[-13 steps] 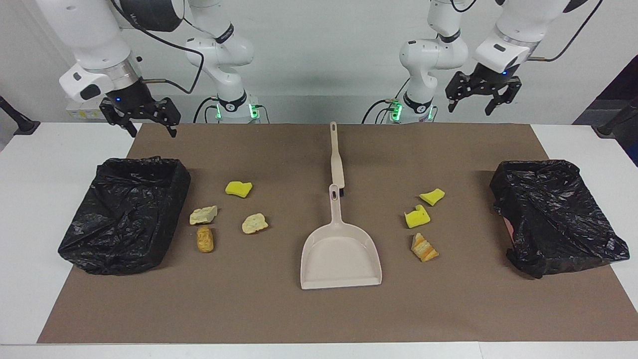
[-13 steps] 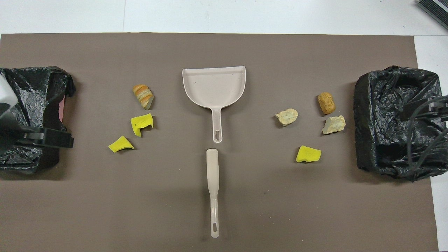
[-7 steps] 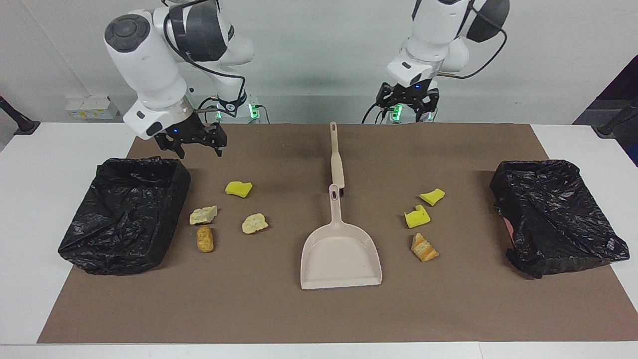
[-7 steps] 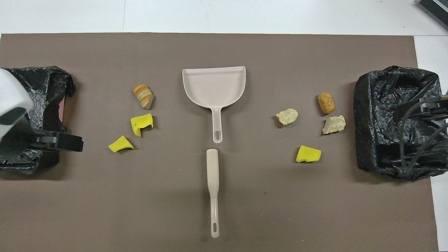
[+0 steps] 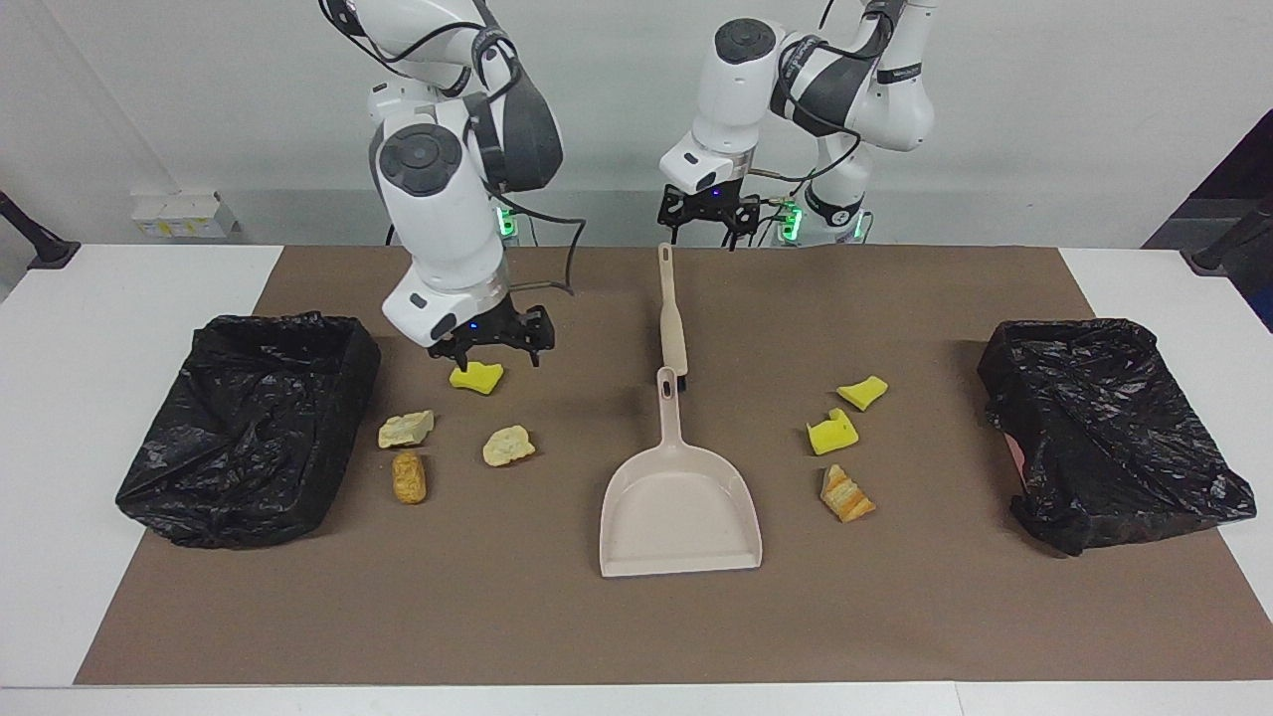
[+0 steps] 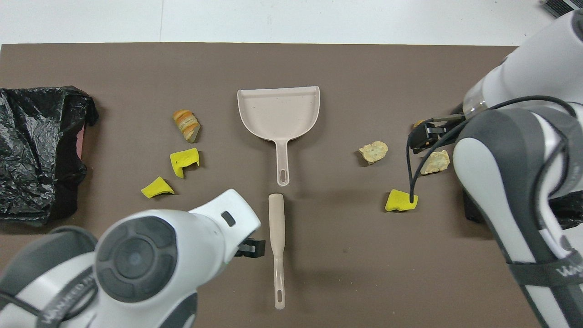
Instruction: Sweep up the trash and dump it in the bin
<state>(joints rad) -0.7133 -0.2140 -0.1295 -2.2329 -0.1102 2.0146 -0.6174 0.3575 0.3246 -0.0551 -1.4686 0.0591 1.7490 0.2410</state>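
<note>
I see the tray is wide with raised sides [image 6: 316, 111], so I expect the beige dustpan [image 6: 280, 117] to hold both yellow chunks and the bread-like piece together when I lift it.
The trash lies in two groups on the brown mat. Several scraps sit by the bin [image 5: 249, 428] at the right arm's end: a yellow sponge chunk [image 5: 476, 376], two cream lumps [image 5: 406, 429] [image 5: 508, 446] and a golden-brown piece [image 5: 409, 477]. Three more lie toward the other bin [image 5: 1109, 428]: two yellow chunks [image 5: 862, 391] [image 5: 831, 433] and a bread-like piece [image 5: 846, 494]. My right gripper [image 5: 489, 350] hangs open high above the cream lumps and the golden-brown piece, holding nothing. My left gripper [image 5: 708, 217] is open and empty over the handle end of the brush [image 5: 672, 318].
A beige dustpan [image 5: 680, 507] lies mid-mat, its handle pointing at the brush [image 6: 276, 237] and its mouth away from the robots. Both bins are lined with black bags. In the overhead view the right arm hides most of its bin.
Both arms have swung in from the table's ends toward the middle. The right gripper came over the scraps near its bin; the left came over the brush handle. Nothing on the mat moved.
</note>
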